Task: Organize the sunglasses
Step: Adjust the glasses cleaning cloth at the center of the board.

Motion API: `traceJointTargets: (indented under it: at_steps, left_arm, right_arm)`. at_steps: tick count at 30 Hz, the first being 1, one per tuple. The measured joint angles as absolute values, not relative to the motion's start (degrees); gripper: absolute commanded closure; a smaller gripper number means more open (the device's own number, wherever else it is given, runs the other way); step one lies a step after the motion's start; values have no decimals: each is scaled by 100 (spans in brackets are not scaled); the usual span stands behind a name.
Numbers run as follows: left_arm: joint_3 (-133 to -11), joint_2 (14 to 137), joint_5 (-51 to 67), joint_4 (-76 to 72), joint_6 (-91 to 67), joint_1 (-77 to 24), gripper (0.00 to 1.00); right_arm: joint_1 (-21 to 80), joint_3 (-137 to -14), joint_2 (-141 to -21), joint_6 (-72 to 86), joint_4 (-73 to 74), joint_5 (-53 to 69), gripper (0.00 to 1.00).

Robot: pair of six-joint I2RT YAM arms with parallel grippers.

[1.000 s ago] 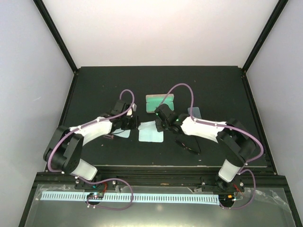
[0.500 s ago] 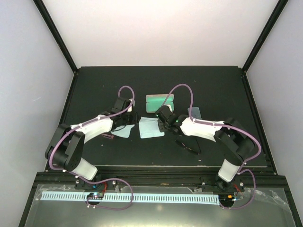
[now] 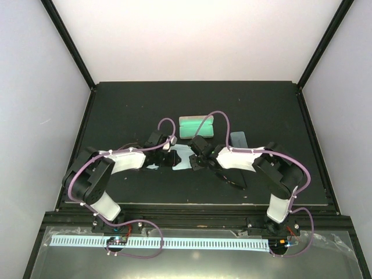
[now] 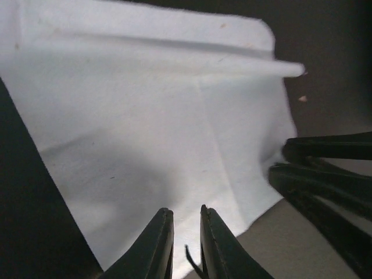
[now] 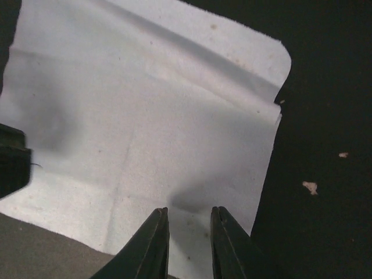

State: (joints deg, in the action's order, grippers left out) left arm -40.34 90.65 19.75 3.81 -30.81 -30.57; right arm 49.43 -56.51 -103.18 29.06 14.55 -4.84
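Note:
A pleat runs across the light blue cloth's far end. My right gripper should pull the cloth closer and flatten its corners first.
A dark pair of sunglasses lies dimly on the black mat under my right forearm. Both grippers meet over a light blue cloth at the table's middle. My left gripper hovers at the cloth's near edge, jaws a narrow gap apart with only a thin dark strand between them. My right gripper stands over the same cloth close to its right edge, jaws slightly apart and empty. The right fingers show in the left wrist view.
A green case lies behind the grippers and a blue-grey case to the right. A second light cloth peeks out under the left arm. A beige-grey surface shows beside the cloth's near edge.
Both arms have swung inward and lower, so the grippers now meet over the middle cloth. The jaws of both went from shut to slightly apart.

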Motion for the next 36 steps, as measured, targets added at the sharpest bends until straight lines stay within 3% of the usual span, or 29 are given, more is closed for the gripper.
traceJointTargets:
  at_steps: [8,18,23,27,36]
  left_arm:
    - [-3780,9157,1850,178,-3107,-3197,87]
    - [-2993,8331,1717,226,-3422,-3614,87]
    - [-2773,7826,1717,694,-3542,-3739,82]
    - [-2808,7485,1557,1201,-3570,-3758,70]
    - [-3575,7177,633,1822,-3610,-3448,71]
  right_arm:
    - [5026,-5183,-10116,3166,967,-405,77]
    - [5553,-4303,-9402,3667,701,-191,76]
    - [5627,-4261,-9181,3769,1107,-95,73]
    - [5627,-4421,-9078,3787,1732,-314,71]
    - [5614,-5739,-9590,3575,1984,-298,72]
